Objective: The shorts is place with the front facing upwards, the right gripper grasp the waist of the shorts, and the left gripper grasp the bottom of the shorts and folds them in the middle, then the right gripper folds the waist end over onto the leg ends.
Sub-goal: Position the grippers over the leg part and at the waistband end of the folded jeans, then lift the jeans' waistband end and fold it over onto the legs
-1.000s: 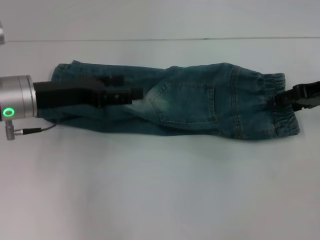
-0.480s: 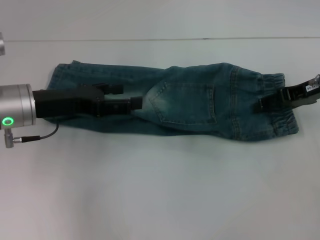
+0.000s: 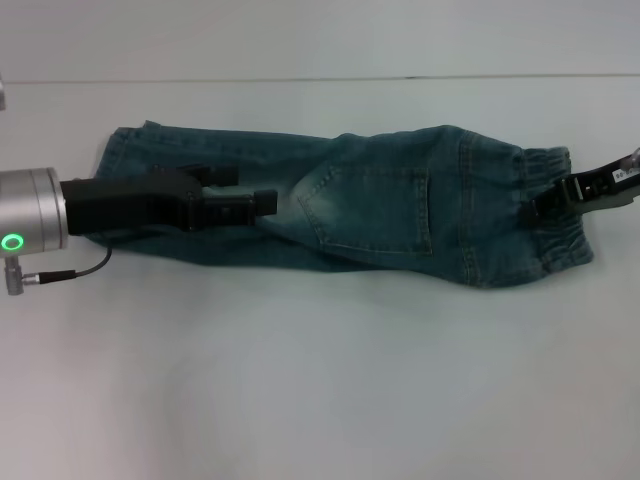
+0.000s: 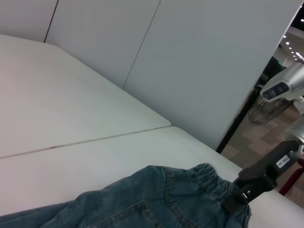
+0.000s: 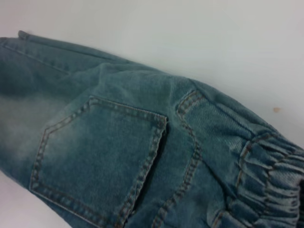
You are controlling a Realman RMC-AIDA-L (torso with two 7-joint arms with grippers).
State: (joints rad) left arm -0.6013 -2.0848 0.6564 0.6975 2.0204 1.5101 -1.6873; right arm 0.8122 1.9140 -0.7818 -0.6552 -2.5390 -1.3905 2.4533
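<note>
The leg part point(image 3: 140, 155) lies loose while my right gripper holds the waist, so my left gripper should hold the jeans' middle point(image 3: 300, 185) still next to the pocket before the waist folds over onto the legs.
The jeans point(image 3: 380, 210) lie folded lengthwise across the white table, patch pocket point(image 3: 375, 205) up. Their bottom, the leg ends point(image 3: 115, 160), is at the left and the gathered waist point(image 3: 560, 235) at the right. My left gripper point(image 3: 245, 187) hovers open over the leg part, its two black fingers apart with no cloth between them. My right gripper point(image 3: 535, 208) reaches in from the right edge and sits closed on the waist band. The left wrist view shows that right gripper point(image 4: 235, 199) pinching the ruffled waist point(image 4: 209, 178). The right wrist view shows the pocket point(image 5: 99, 161) and the waist gathers point(image 5: 270, 185).
The white table point(image 3: 320, 380) spreads wide in front of the jeans. A seam line point(image 3: 300, 78) crosses the table behind them. In the left wrist view a wall panel point(image 4: 213, 61) stands beyond the table's far edge.
My left gripper has drawn back to the left along the leg part. My right gripper moved in from the waist's outer edge onto the band, which now looks bunched under it.
</note>
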